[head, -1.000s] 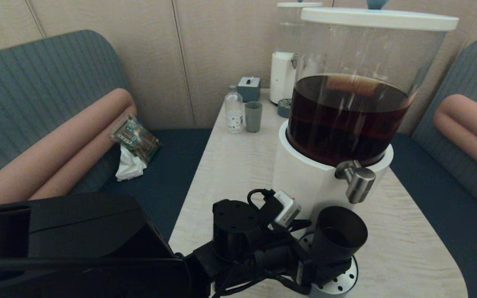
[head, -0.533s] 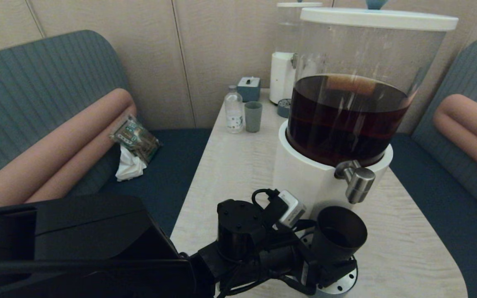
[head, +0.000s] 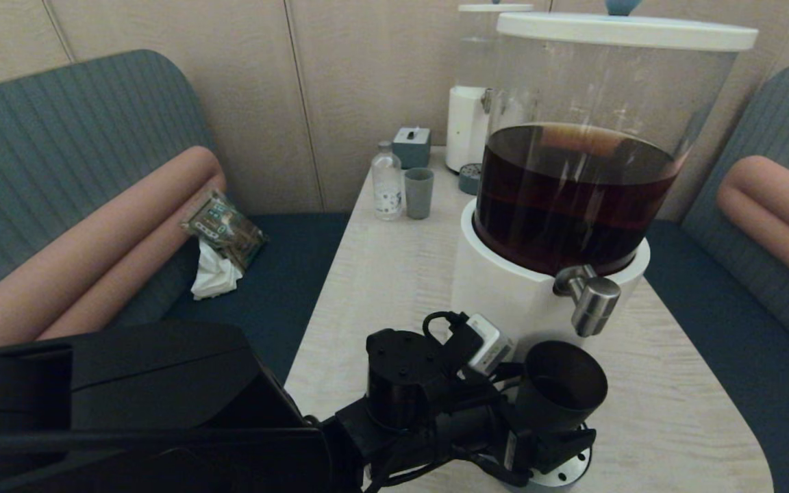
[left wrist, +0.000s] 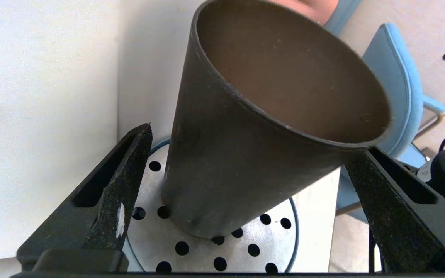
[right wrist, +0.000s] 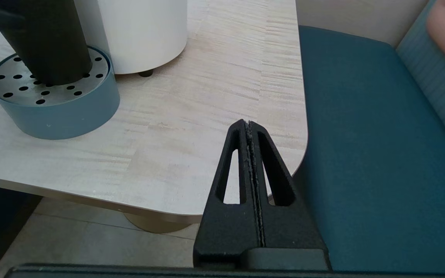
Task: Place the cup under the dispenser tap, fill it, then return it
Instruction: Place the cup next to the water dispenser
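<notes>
Droplets dot the cup's inside (left wrist: 366, 116) below the cup's rim, so I should expect dark liquid hidden low down in the matte black cup (left wrist: 235, 153) when I lift it.
The matte black cup (head: 562, 383) stands on the perforated steel drip tray (head: 571, 470), just below and in front of the brushed-steel dispenser tap (head: 594, 302). My left gripper (head: 540, 444) reaches in from the left at the cup's lower half. In the left wrist view the cup (left wrist: 245, 154) sits between the spread fingers of this open gripper (left wrist: 253, 139). One finger (left wrist: 118, 185) stands clear of the wall and the other is by the rim. The cup looks empty. My right gripper (right wrist: 248, 124) is shut on nothing, off the table's near right corner.
The big white-based dispenser (head: 518, 294) with dark liquid fills the table's right half. At the far end stand a small bottle (head: 387, 181), a grey-green cup (head: 419, 193), a small box (head: 411, 146) and a second white dispenser (head: 468, 130). Sofas flank the table.
My left wrist has shifted slightly to the right, toward the cup. The cup stays in place on the drip tray. The right arm has not moved.
</notes>
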### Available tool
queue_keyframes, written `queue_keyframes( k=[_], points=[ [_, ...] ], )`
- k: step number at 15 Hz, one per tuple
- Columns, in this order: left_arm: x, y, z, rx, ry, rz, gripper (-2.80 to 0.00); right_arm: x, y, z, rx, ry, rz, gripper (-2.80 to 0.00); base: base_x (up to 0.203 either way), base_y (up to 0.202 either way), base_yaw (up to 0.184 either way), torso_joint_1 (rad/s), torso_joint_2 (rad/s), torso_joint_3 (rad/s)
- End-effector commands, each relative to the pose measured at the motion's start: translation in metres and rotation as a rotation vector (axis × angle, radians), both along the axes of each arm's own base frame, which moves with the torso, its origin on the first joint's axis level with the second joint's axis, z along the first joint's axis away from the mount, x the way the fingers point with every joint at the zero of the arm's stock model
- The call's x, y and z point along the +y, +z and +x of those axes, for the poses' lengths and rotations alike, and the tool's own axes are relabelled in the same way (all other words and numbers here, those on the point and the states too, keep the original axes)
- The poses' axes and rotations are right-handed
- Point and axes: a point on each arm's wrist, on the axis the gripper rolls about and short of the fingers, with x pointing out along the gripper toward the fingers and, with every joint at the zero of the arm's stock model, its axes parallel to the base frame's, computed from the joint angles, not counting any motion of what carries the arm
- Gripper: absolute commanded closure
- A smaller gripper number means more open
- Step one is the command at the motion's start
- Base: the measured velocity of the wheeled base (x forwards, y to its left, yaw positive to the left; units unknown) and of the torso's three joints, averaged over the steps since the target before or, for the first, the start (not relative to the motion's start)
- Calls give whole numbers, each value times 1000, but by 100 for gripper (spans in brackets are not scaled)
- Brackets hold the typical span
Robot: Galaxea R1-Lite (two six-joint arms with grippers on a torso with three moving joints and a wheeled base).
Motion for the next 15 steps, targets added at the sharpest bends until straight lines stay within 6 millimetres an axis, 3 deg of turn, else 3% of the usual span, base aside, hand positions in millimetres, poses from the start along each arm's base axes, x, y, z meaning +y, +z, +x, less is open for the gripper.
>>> queue_keyframes(
  k=[1, 15],
  points=[
    [-3, 1, 1, -2, -4, -1, -280, 0, 0, 0, -4, 0, -1, 0, 0, 0, 0, 0, 0, 0],
    [-17, -2, 4, 0, -19, -1, -280, 0, 0, 0, -4, 0, -1, 0, 0, 0, 0, 0, 0, 0]
  ],
)
